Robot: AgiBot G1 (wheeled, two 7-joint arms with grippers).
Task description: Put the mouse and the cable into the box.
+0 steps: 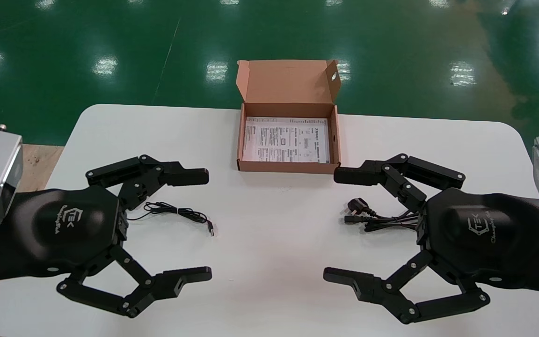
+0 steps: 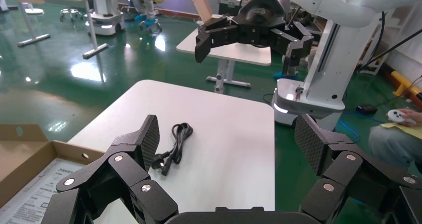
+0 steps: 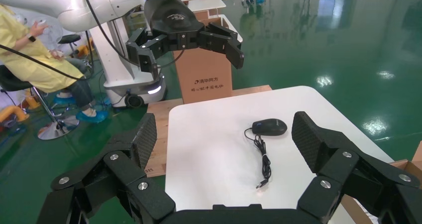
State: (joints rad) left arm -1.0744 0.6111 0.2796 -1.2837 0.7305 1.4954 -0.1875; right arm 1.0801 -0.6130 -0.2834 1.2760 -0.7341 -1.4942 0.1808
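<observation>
The thin cord (image 1: 136,218) leads from its tied bundle (image 1: 178,211) toward the hidden mouse, so the mouse will hang down below when the robot lifts the bundle.
An open cardboard box (image 1: 288,167) stands at the table's far middle, lid up, with a printed sheet (image 1: 286,139) lying inside. My left gripper (image 1: 201,224) hovers open over the table's left half. It hides the mouse in the head view, where only the thin cord (image 1: 178,213) shows. In the right wrist view the black mouse (image 3: 269,127) and its cord (image 3: 263,159) lie loose on the table. My right gripper (image 1: 338,224) hovers open on the right, above a bundled black power cable (image 1: 377,217). The left wrist view shows that cable (image 2: 174,144) whole.
The white table (image 1: 269,262) has rounded corners, with green floor beyond it. A wooden platform (image 1: 35,164) sits off the left edge. A tall cardboard carton (image 3: 204,77) and seated people appear beyond the table ends in the wrist views.
</observation>
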